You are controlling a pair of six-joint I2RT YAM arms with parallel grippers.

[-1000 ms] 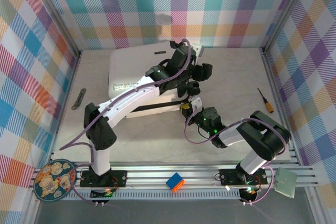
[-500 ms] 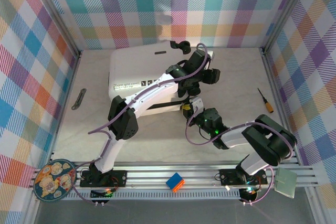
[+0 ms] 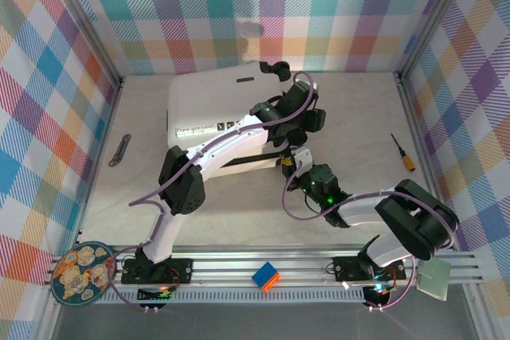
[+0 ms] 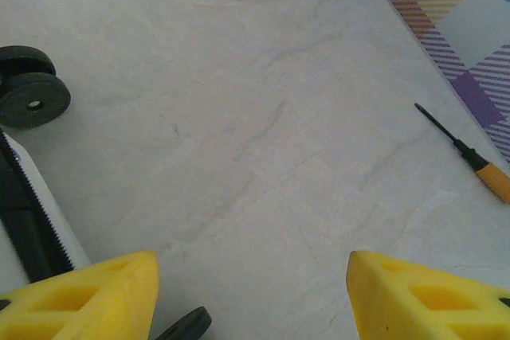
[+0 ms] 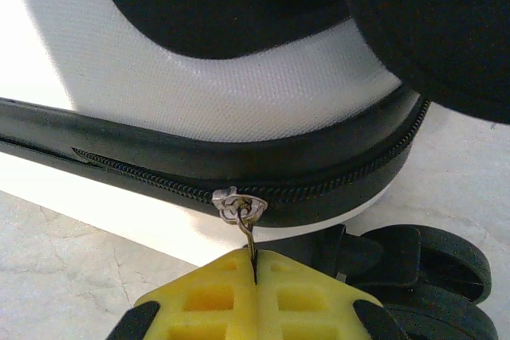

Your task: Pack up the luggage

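I have the metal zipper pull (image 5: 240,209) in my right gripper and the zipper seam ahead is clear, so I keep pulling until the zipper pull rounds the luggage's corner (image 5: 408,131).
The white luggage (image 3: 209,105) lies flat at the back of the table, lid down, with its black zipper seam (image 5: 143,177) running round the side. My right gripper (image 5: 255,267) is at the suitcase's near right corner (image 3: 288,163), shut on the metal zipper pull (image 5: 241,211). A black wheel (image 5: 434,264) sits just right of it. My left gripper (image 4: 251,296) hovers open over bare table beside the luggage's right edge (image 3: 313,119), nothing between its yellow fingertips (image 4: 96,296). Two wheels (image 4: 30,97) and the seam (image 4: 28,232) show at its left.
An orange-handled screwdriver (image 3: 402,153) lies by the right wall (image 4: 470,157). A small dark tool (image 3: 119,150) lies near the left wall. On the front rail are a coloured block (image 3: 265,277), a round patterned plate (image 3: 80,272) and a pale square (image 3: 434,276).
My left arm moved lower beside the luggage and its gripper now sits past the right edge, jaws slightly narrower. The right gripper stays shut on the zipper pull.
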